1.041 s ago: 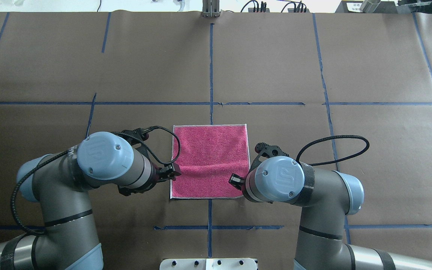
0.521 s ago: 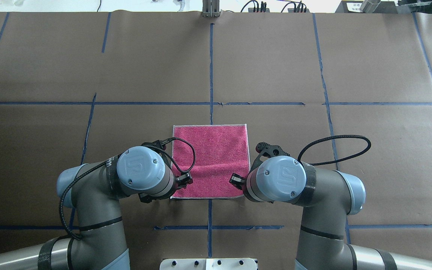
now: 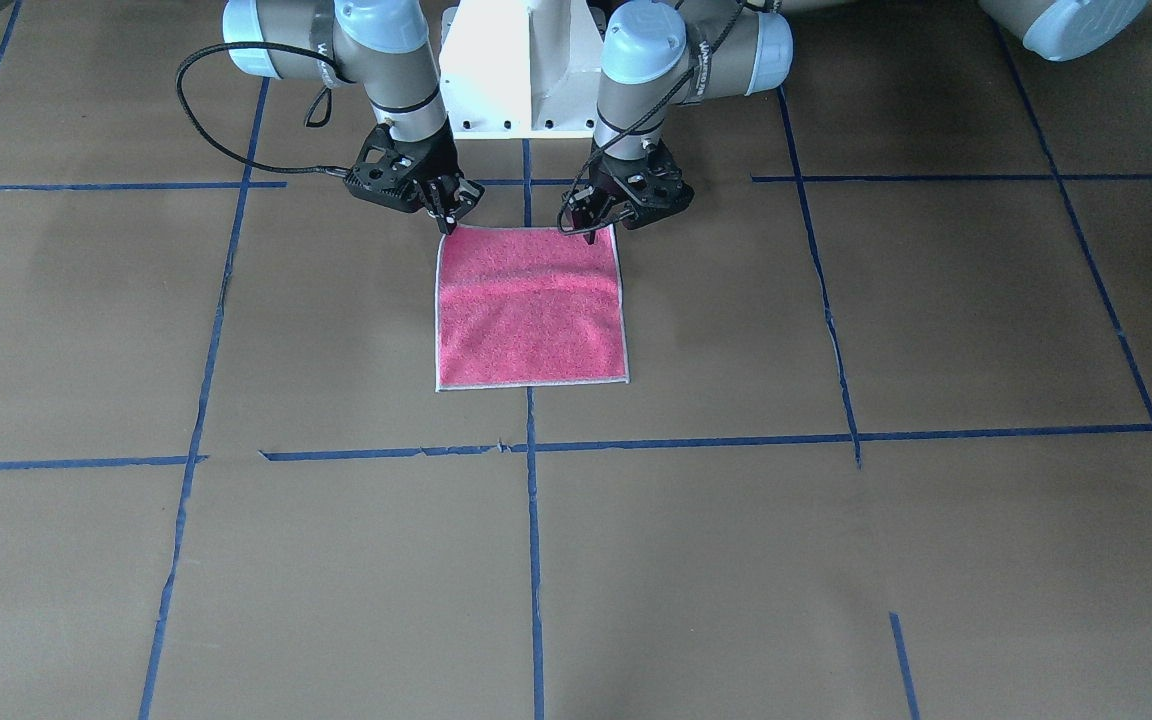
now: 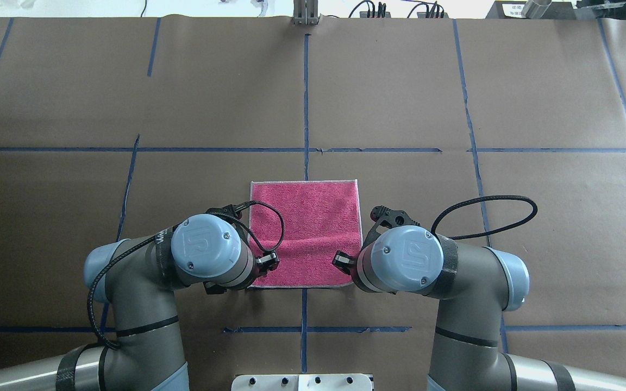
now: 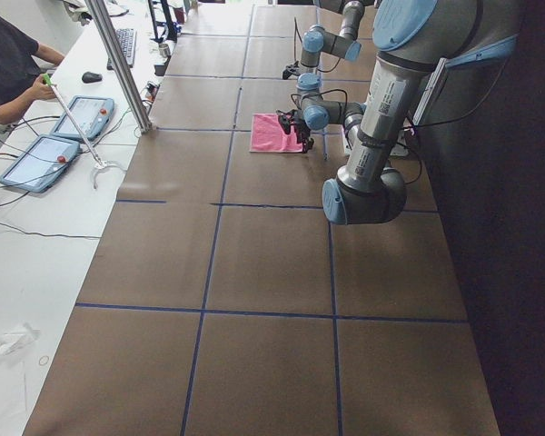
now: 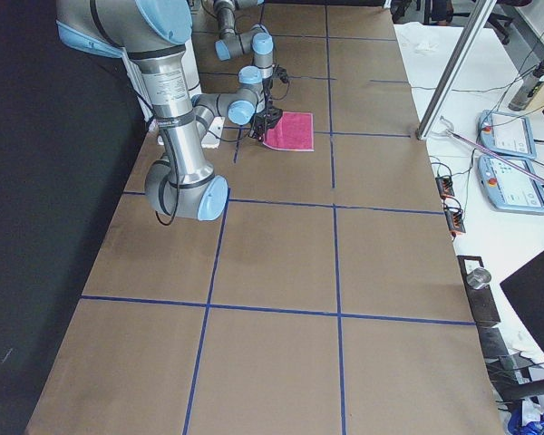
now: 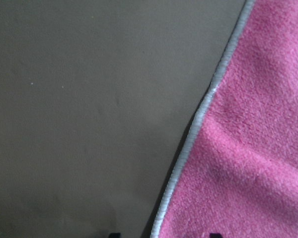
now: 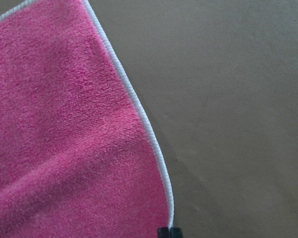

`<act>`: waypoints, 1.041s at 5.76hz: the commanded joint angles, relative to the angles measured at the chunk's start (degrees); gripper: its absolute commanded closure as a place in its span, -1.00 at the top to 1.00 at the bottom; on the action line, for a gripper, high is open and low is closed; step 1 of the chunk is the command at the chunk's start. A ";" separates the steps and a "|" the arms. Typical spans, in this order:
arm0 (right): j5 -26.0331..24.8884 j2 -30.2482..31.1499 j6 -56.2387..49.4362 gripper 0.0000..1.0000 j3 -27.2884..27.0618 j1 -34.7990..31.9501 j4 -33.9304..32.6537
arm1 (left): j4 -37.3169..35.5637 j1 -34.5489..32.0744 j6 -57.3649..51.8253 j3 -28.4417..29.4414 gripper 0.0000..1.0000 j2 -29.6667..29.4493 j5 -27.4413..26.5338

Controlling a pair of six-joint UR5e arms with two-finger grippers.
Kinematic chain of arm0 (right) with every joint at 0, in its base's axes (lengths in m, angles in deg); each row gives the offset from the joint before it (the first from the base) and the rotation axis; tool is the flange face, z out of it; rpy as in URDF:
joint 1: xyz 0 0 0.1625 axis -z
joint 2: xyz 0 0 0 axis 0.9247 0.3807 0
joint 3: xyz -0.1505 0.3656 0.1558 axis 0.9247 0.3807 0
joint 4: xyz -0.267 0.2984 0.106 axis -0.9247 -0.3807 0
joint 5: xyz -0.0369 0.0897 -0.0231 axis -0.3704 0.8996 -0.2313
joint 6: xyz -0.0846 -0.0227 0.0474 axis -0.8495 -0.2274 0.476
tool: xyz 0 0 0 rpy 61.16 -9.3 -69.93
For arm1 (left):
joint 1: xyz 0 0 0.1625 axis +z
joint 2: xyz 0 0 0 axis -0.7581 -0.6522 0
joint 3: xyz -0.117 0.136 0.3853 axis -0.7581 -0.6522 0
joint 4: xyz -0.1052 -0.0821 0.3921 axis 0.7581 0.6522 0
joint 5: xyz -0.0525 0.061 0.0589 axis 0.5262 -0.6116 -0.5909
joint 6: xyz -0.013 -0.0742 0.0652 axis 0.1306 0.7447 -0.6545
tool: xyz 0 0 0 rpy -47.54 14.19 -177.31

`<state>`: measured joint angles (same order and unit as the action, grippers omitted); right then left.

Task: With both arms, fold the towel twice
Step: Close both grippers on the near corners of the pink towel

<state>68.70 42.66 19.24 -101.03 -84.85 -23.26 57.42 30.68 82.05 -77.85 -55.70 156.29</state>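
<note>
The towel's pink side (image 3: 532, 336) will flatten out when the robot lifts and pulls the towel's near edge, since a low fold of slack (image 3: 524, 278) runs across the towel.
The towel (image 4: 305, 228) lies flat on the brown table, pink face up, with a low ridge across its near part; it also shows in the front view (image 3: 531, 320). My left gripper (image 4: 267, 262) is low at the towel's near-left corner. In the left wrist view its fingertips stand apart, either side of the pale border (image 7: 188, 144), so it is open. My right gripper (image 4: 342, 260) is at the near-right corner. In the right wrist view (image 8: 170, 232) its tips sit together on the border, shut on the towel's edge, which curves inward there.
The white pedestal base (image 4: 302, 382) stands at the table's near edge between the arms. Blue tape lines (image 4: 306, 98) cross the brown paper. An operator (image 5: 9, 64) with tablets (image 5: 82, 113) and a metal pole (image 5: 118, 64) are beyond the far side.
My left arm has swung right and nearer, bringing its gripper from the towel's left edge to the near-left corner. It has been almost still for the last half second. The right arm has not moved.
</note>
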 commanded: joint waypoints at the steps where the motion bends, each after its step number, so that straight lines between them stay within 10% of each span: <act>1: 0.00 0.00 0.00 -0.98 -0.03 0.00 0.00 | 0.00 0.07 -0.04 -0.42 0.00 0.33 0.06; 6: 0.00 0.00 0.00 -0.98 0.06 0.00 0.00 | 0.00 0.86 -0.13 -0.34 -0.04 0.60 0.15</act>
<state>68.70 42.65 19.24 -100.98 -84.85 -23.26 57.42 31.33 81.94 -78.21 -55.17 156.42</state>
